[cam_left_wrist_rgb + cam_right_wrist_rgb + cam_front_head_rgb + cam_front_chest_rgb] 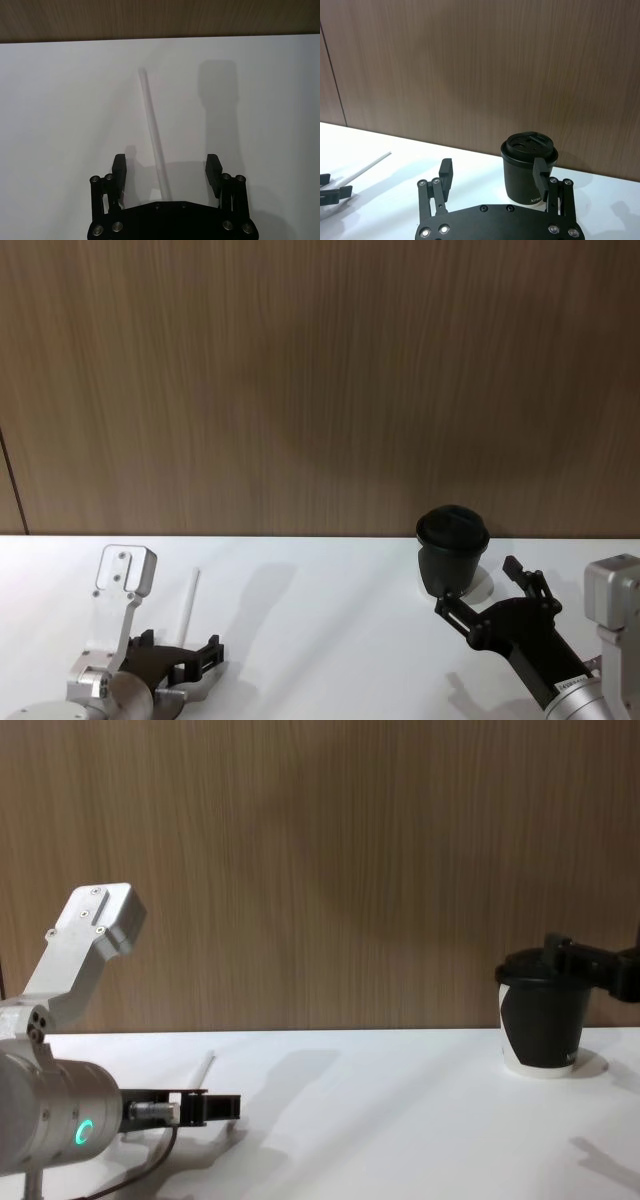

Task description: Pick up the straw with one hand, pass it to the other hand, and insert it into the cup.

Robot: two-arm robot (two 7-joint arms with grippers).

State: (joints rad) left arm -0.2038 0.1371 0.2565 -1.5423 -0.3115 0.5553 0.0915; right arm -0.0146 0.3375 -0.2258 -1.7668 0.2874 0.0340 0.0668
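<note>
The straw runs straight out (188, 608) past the robot's left gripper, so its far end (196, 572) should stick out stiffly and keep in line when the robot lifts it.
The straw (151, 125), a thin white tube, lies flat on the white table (60, 110). Its near end runs between the fingers of my left gripper (166, 170), which stands open and low over the table, both pads clear of the straw. The same straw (188, 605) pokes out beyond the left gripper (190, 660) in the head view. At the back right stands the cup (452, 548), black with a black lid. My right gripper (480, 585) hovers open just in front of it, holding nothing, with one finger (540, 173) overlapping the cup (520, 172).
A wood-panelled wall (320, 380) runs along the table's far edge, close behind the cup. Bare white tabletop (330, 640) lies between the two grippers. The left arm's silver wrist with a green ring (85, 1130) shows large at the chest view's lower left.
</note>
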